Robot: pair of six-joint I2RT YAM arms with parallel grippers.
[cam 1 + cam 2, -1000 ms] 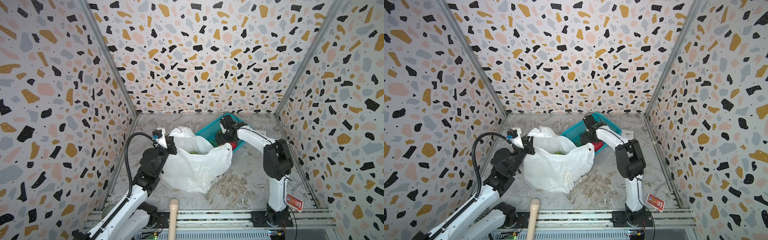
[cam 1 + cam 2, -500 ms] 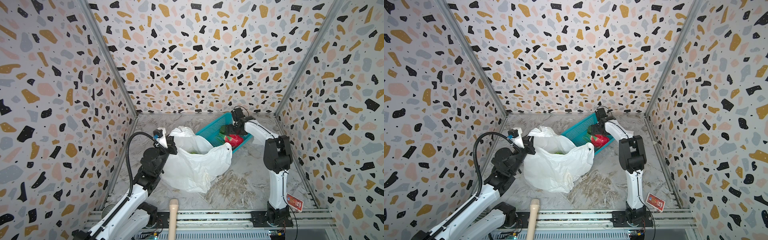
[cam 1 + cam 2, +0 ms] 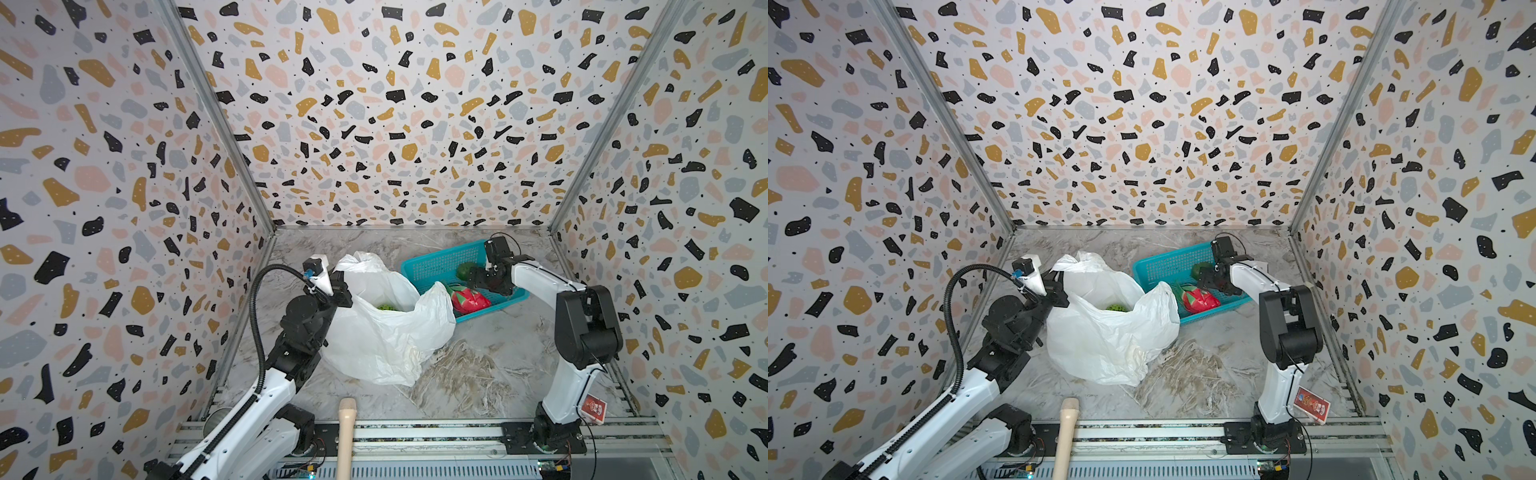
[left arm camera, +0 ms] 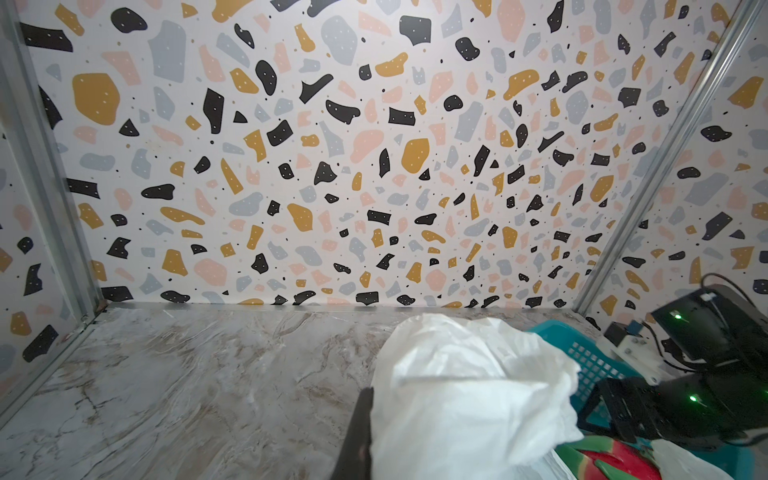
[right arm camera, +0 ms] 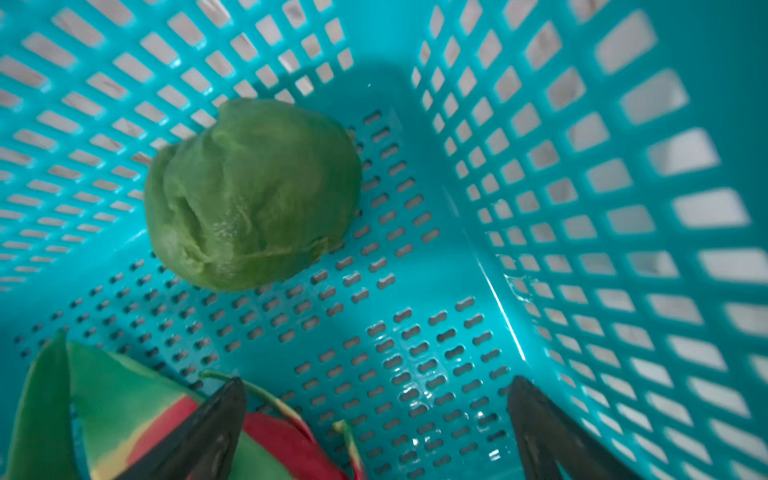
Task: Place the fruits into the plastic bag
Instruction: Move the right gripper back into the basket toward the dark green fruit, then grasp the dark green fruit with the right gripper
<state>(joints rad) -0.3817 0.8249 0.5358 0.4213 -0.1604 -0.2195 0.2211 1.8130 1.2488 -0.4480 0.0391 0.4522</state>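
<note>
My right gripper's fingers are spread across an empty part of the basket's bottom (image 5: 400, 380) beside the dragon fruit, so I should move them over the round green fruit (image 3: 465, 270) and grab that first.
The white plastic bag (image 3: 386, 332) (image 3: 1108, 336) stands open at the middle left. My left gripper (image 3: 338, 286) (image 3: 1059, 291) is shut on its rim and holds the mouth up. The left wrist view shows one dark finger (image 4: 360, 428) against the bag (image 4: 469, 399). A bumpy green fruit (image 3: 386, 307) lies inside. My right gripper (image 3: 478, 278) (image 5: 374, 415) hangs open and empty in the teal basket (image 3: 436, 262) (image 5: 582, 208), between a round green fruit (image 3: 464, 271) (image 5: 249, 195) and the red dragon fruit (image 3: 469, 300) (image 5: 145, 424).
The basket sits at the back right, its near end tucked behind the bag's mouth. A wooden handle (image 3: 346, 432) pokes in at the front edge. A red card pack (image 3: 592, 409) leans by the right arm's base. Speckled walls close three sides.
My right gripper has shifted a short way to the right, low in the basket, still open. The left gripper has not moved, but the bag's right rim has shifted a little to the left.
</note>
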